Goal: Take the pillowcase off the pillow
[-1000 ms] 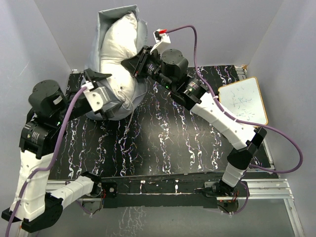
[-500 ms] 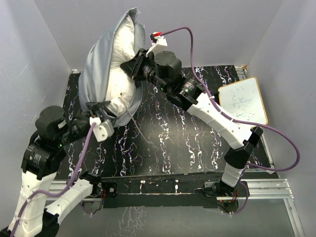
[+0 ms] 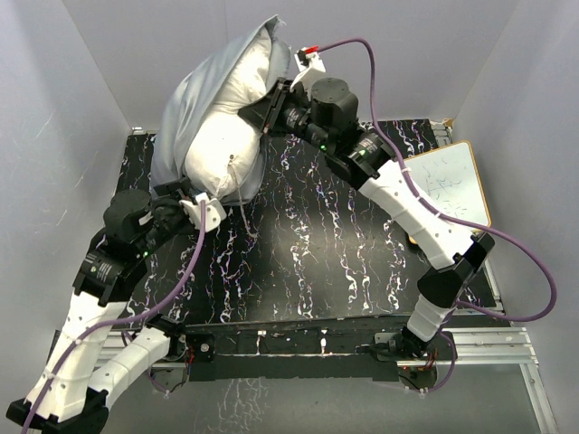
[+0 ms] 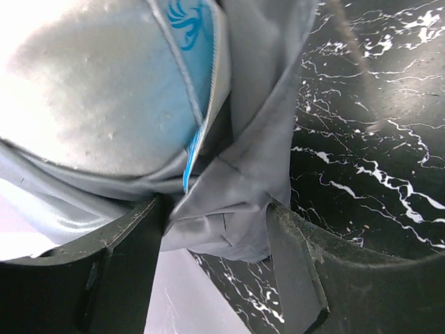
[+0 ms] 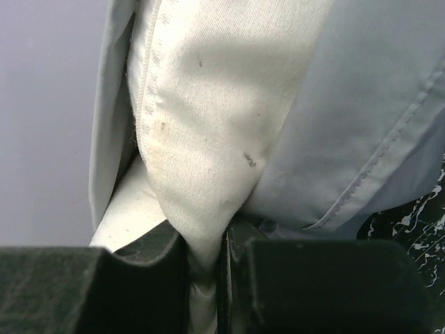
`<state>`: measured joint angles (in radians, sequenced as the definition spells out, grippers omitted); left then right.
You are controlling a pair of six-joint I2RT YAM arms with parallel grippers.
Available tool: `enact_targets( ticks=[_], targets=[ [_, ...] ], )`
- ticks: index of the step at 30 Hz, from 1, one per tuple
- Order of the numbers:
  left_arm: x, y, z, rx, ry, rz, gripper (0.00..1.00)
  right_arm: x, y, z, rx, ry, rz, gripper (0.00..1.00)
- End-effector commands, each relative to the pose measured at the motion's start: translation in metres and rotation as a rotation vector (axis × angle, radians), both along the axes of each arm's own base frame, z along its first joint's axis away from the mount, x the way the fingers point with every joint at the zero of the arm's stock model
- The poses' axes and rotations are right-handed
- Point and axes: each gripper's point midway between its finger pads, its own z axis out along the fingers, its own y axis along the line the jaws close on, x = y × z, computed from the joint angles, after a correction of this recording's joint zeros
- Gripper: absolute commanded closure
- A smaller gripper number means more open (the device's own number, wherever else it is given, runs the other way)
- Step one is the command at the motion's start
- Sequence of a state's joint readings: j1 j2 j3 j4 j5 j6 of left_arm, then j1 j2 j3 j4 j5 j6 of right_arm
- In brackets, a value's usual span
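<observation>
Next, I move my left gripper, now open at the grey pillowcase's lower end (image 3: 170,170), to take its upper edge (image 3: 239,54), which still wraps the pillow, and pull.
The off-white pillow (image 3: 226,145) hangs upright over the table's back left, its right side pinched partway down in my right gripper (image 3: 264,107). The right wrist view shows the two pads (image 5: 243,278) shut on that white side. The grey pillowcase (image 3: 192,99) still wraps the pillow's left and back side. My left gripper (image 3: 181,193) is open at its lower end, well above the table. In the left wrist view a bunched grey fold (image 4: 229,216) lies between my left gripper's parted fingers (image 4: 299,264).
The black marbled table (image 3: 317,253) lies below. A small whiteboard (image 3: 448,185) sits at its right edge. Grey walls close in on the left, back and right. A blue label (image 4: 191,35) shows beside the fabric in the left wrist view.
My right gripper has shifted the pillow slightly to the right. My left gripper has moved toward the near right at the pillowcase's lower end. More white pillow is now bare.
</observation>
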<state>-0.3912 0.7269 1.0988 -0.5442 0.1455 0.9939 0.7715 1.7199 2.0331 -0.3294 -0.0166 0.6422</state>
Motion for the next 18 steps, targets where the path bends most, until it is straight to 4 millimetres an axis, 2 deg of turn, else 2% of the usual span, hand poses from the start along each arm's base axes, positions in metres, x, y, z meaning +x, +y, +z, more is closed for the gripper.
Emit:
enact_targets(
  ticks=[1,4,6,8,10,12,14,15,17,18],
  targets=[
    [0.009,-0.006,0.015,-0.136,0.064,0.058,0.36,-0.056,-0.053,0.123,0.265,-0.247,0.195,0.92],
    [-0.007,-0.024,0.024,-0.194,0.157,-0.033,0.22,-0.055,-0.067,0.109,0.223,-0.229,0.290,0.92],
    [-0.021,-0.037,0.040,-0.247,0.218,-0.102,0.14,-0.053,-0.076,0.098,0.186,-0.238,0.306,0.92],
    [-0.046,-0.056,0.069,-0.318,0.291,-0.228,0.09,-0.049,-0.080,0.086,0.136,-0.255,0.282,0.92],
    [-0.068,-0.073,0.112,-0.417,0.333,-0.341,0.07,-0.047,-0.077,0.075,0.104,-0.246,0.297,0.92],
    [-0.076,-0.085,0.159,-0.533,0.332,-0.403,0.06,-0.046,-0.068,0.067,0.093,-0.231,0.335,0.92],
    [-0.069,-0.092,0.192,-0.614,0.296,-0.415,0.06,-0.046,-0.056,0.062,0.075,-0.229,0.362,0.92],
    [-0.060,-0.092,0.204,-0.627,0.246,-0.408,0.07,-0.053,-0.045,0.060,0.066,-0.233,0.391,0.92],
    [-0.032,-0.087,0.217,-0.652,0.126,-0.346,0.09,-0.060,-0.031,0.055,0.035,-0.248,0.428,0.92],
    [-0.011,-0.085,0.214,-0.662,0.080,-0.296,0.10,-0.070,-0.020,0.054,0.021,-0.257,0.458,0.92]
  ],
)
